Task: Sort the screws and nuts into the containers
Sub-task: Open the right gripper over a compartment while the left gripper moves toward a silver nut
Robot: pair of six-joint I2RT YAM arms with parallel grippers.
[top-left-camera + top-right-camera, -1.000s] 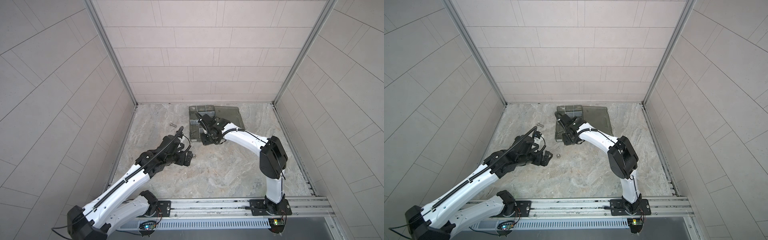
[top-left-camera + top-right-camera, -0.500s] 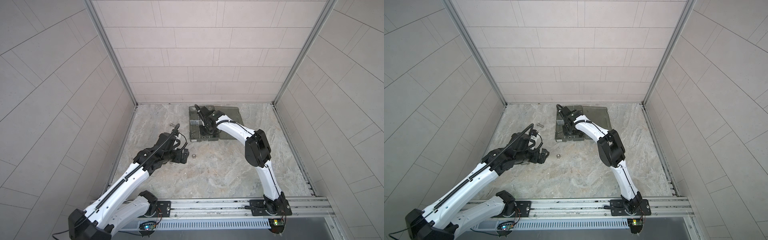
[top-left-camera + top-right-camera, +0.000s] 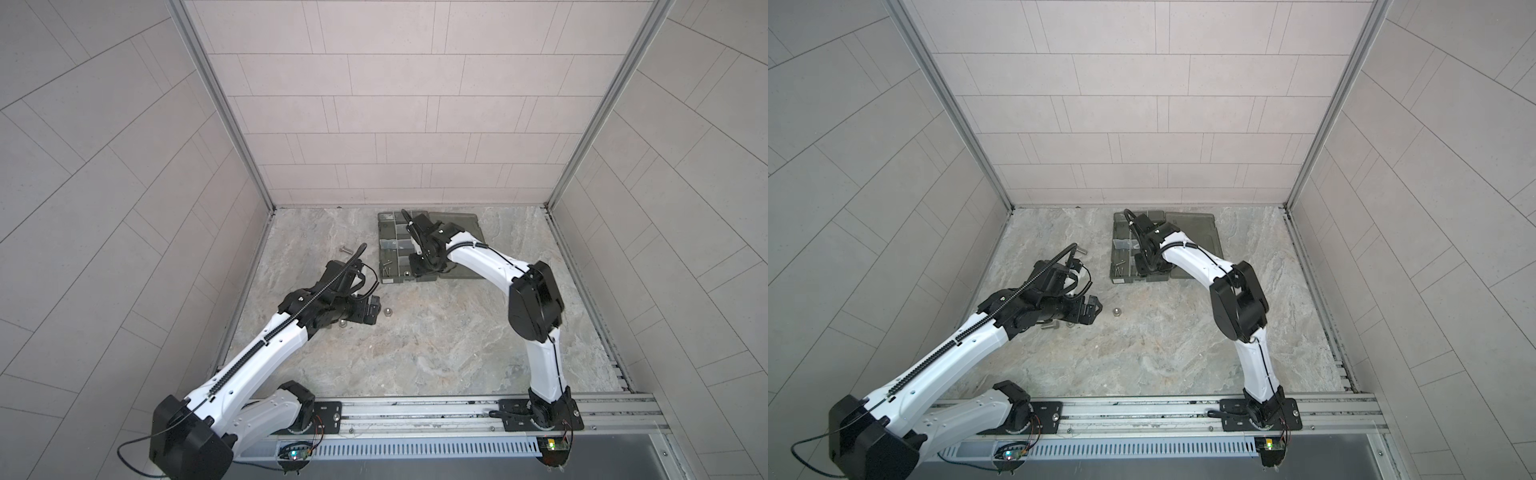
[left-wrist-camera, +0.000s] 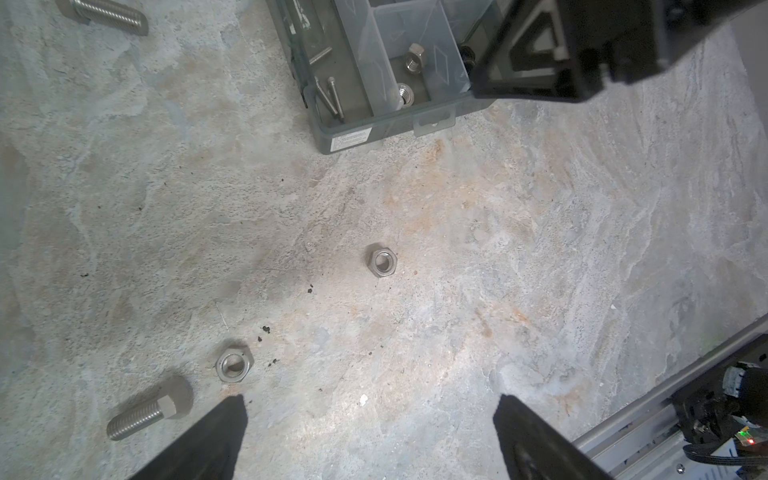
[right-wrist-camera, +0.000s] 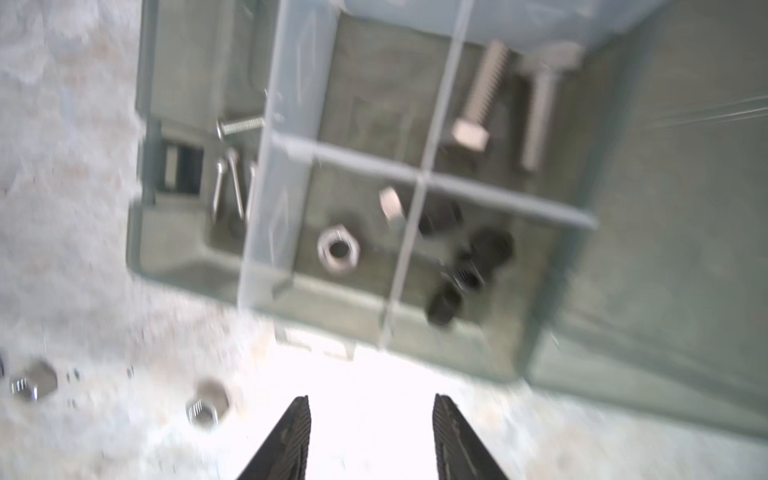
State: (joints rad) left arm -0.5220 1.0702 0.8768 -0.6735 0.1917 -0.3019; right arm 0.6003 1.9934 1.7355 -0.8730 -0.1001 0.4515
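The way to the silver nuts' compartment (image 4: 414, 73) is blocked by my empty right gripper, so next my right gripper backs off while my left gripper takes the nearby loose nut (image 3: 388, 312) there.
The containers are compartments of a grey-green organizer box (image 3: 386, 232) (image 3: 1121, 232) at the back. In the right wrist view its compartments (image 5: 340, 307) hold two silver nuts (image 5: 338, 248), several black nuts (image 5: 469, 257), two thick screws (image 5: 482, 99) and thin screws (image 5: 232, 183). My right gripper (image 5: 372, 409) (image 3: 419, 268) hovers at the box's front edge, open and empty. My left gripper (image 4: 370, 409) (image 3: 372, 309) is wide open high above the floor. A loose nut (image 4: 382, 260) (image 3: 387, 311) lies below and ahead of it. A second nut (image 4: 234, 365) and a thick screw (image 4: 149, 409) lie below one finger.
Another thick screw (image 3: 345, 250) (image 4: 108, 14) lies on the stone floor left of the box. The box's lid (image 3: 465, 224) lies open flat to its right. Tiled walls close in the left, back and right; a metal rail (image 3: 415, 409) runs along the front.
My right gripper's jaws have opened over the box's front compartments, and its elbow has swung back out to the right. The left gripper has stayed open high above the loose nut.
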